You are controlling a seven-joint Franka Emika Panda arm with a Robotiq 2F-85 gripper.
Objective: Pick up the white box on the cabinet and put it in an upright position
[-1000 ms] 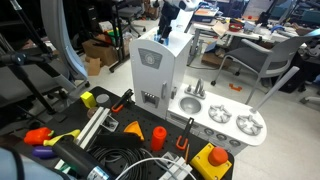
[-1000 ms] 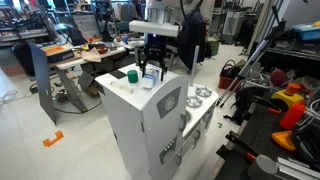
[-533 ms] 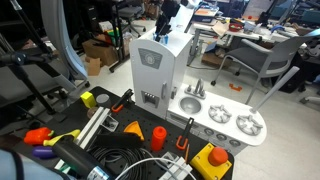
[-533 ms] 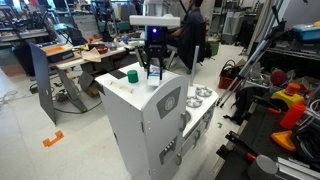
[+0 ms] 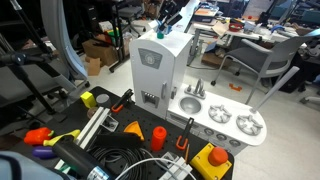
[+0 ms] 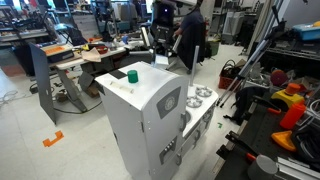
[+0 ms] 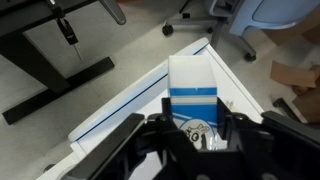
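Observation:
Next, I lift the white box [image 7: 192, 82], which is lying flat in my downward-pointing gripper, and tip my gripper level before I put the box down on the cabinet top [image 6: 151, 77].
The white box [image 7: 193, 88], with blue stripes and a cartoon print, sits between my gripper's [image 7: 193, 128] black fingers [image 7: 150, 135], which are shut on its sides. Beneath it lies the white top of the cabinet [image 7: 110, 125]. In both exterior views the gripper [image 5: 164, 26] [image 6: 160, 43] hangs tilted over the far end of the cabinet [image 5: 158, 65] [image 6: 150, 110] top. There the box [image 6: 160, 62] shows as a small white shape at the top's edge. It no longer touches the top.
A green round object [image 6: 132, 75] stands on the cabinet top near the gripper. The low sink-and-burner counter [image 5: 225, 120] joins the cabinet. Office chairs [image 5: 262, 62], desks and a standing person [image 6: 188, 35] are behind; tools and orange parts [image 5: 158, 137] lie in front.
The jaws have shut on the white box. The arm then mainly rose, taking the box with it.

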